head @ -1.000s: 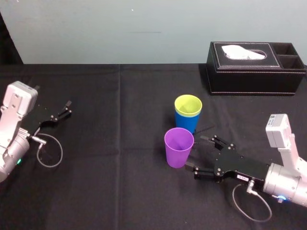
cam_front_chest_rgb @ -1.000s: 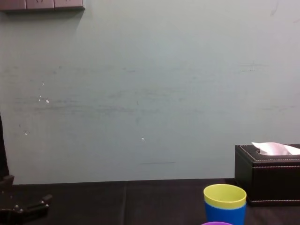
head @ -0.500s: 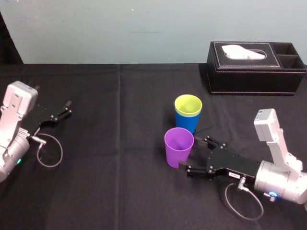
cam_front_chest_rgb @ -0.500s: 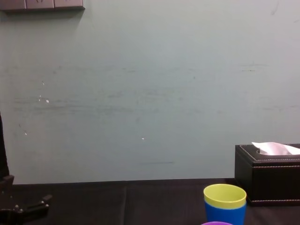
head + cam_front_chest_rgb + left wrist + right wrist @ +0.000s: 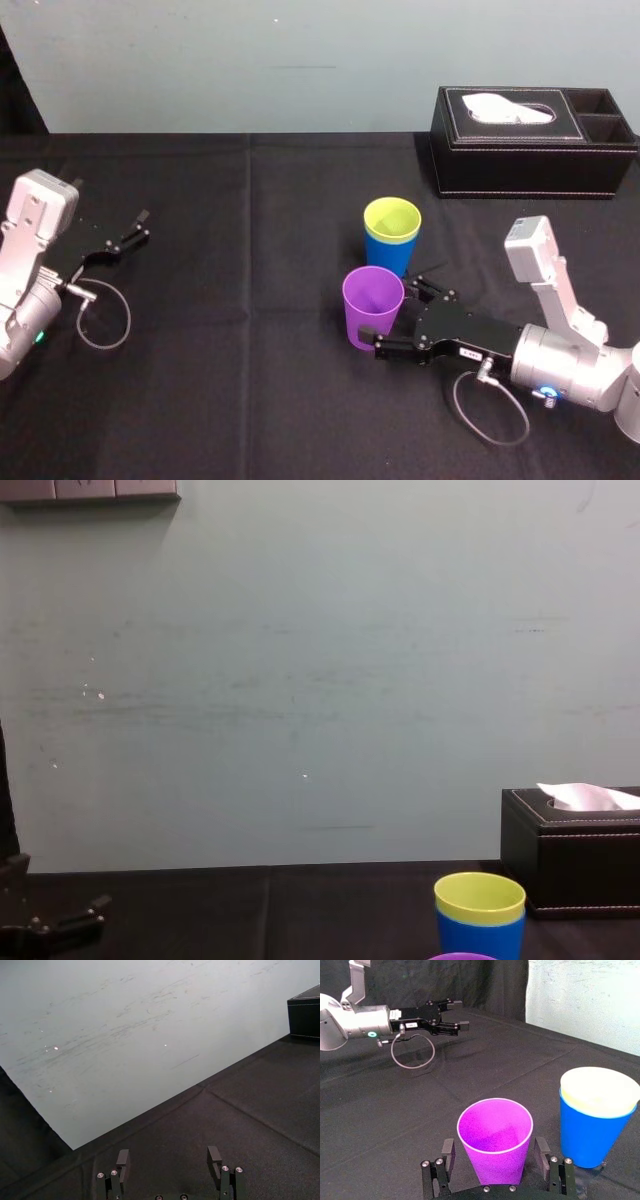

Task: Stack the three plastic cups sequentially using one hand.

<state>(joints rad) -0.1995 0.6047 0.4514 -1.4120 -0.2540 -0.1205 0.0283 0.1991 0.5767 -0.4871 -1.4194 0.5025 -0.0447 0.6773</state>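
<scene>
I expect the purple cup (image 5: 495, 1145), when lowered inside the yellow-green cup, to sink until a similar band shows, since a yellow-green band (image 5: 481, 917) stands above the blue cup's rim.
The purple cup (image 5: 372, 302) (image 5: 495, 1132) stands upright on the black tablecloth. Just behind it, the yellow-green cup (image 5: 392, 219) (image 5: 599, 1091) sits nested inside the blue cup (image 5: 391, 254) (image 5: 585, 1136). My right gripper (image 5: 395, 312) (image 5: 494, 1153) is open, low over the table, with one finger on each side of the purple cup's lower half. A small gap shows on both sides. At the table's far left my left gripper (image 5: 130, 236) (image 5: 167, 1158) rests open and holds nothing.
A black leather tissue box (image 5: 530, 140) (image 5: 570, 855) stands at the back right, behind the cups. Black cloth (image 5: 250, 300) covers the table, with a pale wall behind it. A cable loop (image 5: 105, 315) lies by the left arm.
My right gripper has slid leftward to the purple cup, so its fingers now flank the cup. The cups and the left arm have not moved.
</scene>
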